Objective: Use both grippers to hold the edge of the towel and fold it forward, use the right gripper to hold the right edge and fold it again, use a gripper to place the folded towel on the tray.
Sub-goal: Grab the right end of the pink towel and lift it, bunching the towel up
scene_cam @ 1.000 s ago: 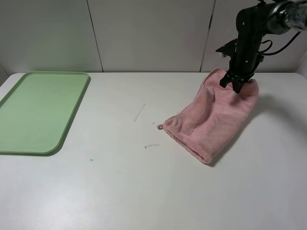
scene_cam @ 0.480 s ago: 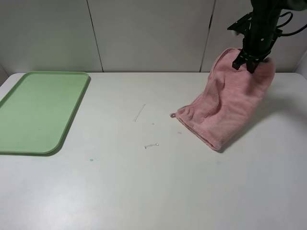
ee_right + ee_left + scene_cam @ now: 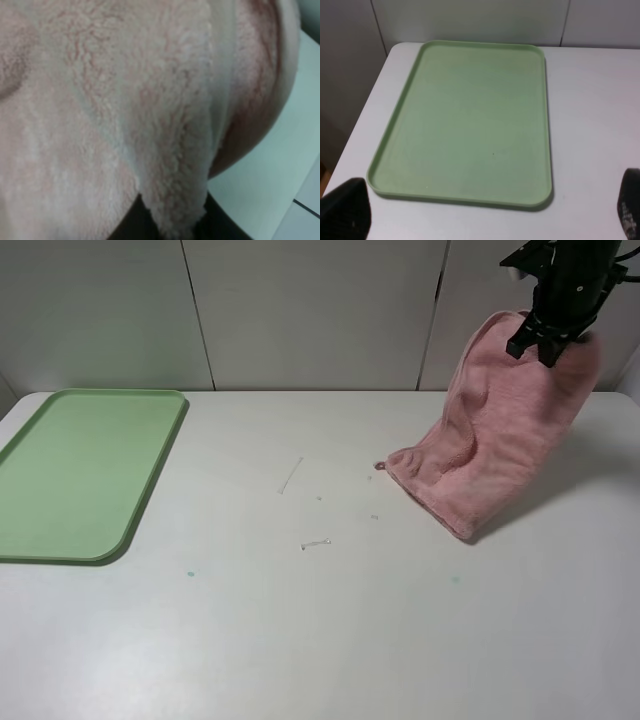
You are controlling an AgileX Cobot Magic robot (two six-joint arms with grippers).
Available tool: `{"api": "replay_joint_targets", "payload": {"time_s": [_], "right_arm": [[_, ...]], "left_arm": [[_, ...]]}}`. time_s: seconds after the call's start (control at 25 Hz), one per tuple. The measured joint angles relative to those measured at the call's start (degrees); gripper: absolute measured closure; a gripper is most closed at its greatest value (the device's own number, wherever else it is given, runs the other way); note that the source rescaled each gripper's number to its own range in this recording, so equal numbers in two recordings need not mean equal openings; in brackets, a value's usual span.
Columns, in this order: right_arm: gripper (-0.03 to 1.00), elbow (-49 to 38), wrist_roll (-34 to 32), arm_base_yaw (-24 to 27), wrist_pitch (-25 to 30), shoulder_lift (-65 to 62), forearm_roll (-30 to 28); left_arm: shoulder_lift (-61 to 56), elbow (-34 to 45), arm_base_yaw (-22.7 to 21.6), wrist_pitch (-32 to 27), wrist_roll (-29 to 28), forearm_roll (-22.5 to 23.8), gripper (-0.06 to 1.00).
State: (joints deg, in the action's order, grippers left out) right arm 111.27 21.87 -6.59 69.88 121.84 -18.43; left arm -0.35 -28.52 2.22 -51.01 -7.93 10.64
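The towel's top point(image 3: 578, 362) leans far out from its resting lower end. So my right gripper should move the top back above the towel's lower end point(image 3: 445, 485) and let it down.
The pink fluffy towel point(image 3: 495, 430) hangs from my right gripper point(image 3: 534, 344), which is shut on its top at the far right. The towel's lower end still rests on the table. In the right wrist view the towel point(image 3: 115, 100) fills the picture and hides all but the tips of the fingers. The pale green tray point(image 3: 80, 465) lies at the far left and is empty; the left wrist view looks down on the tray point(image 3: 470, 125). My left gripper point(image 3: 485, 212) is open above the table near the tray's short edge, with only its fingertips point(image 3: 347, 207) showing. The left arm is out of the exterior view.
The white table point(image 3: 320, 620) carries small bits of debris point(image 3: 316, 543) and a thin line mark point(image 3: 291, 475) near its middle. A panelled wall point(image 3: 300, 310) stands right behind the table's far edge.
My right gripper has risen and moved to the right with the towel, pulling more of it off the table and dragging its lower end rightwards.
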Motion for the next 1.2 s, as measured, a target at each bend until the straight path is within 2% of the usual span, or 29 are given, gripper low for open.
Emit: {"api": "replay_joint_targets", "payload": {"time_s": [0.24, 0.76, 1.2], "right_arm": [[0.88, 0.1, -0.3, -0.1, 0.1, -5.3, 4.1], [0.88, -0.4, -0.4, -0.1, -2.0, -0.5, 3.6], [0.88, -0.8, -2.1, -0.7, -0.2, 1.3, 6.1]], "left_arm": [[0.0, 0.0, 0.0, 0.0, 0.0, 0.0, -0.04], [0.0, 0.0, 0.0, 0.0, 0.0, 0.0, -0.04], [0.0, 0.0, 0.0, 0.0, 0.0, 0.0, -0.04]]}}
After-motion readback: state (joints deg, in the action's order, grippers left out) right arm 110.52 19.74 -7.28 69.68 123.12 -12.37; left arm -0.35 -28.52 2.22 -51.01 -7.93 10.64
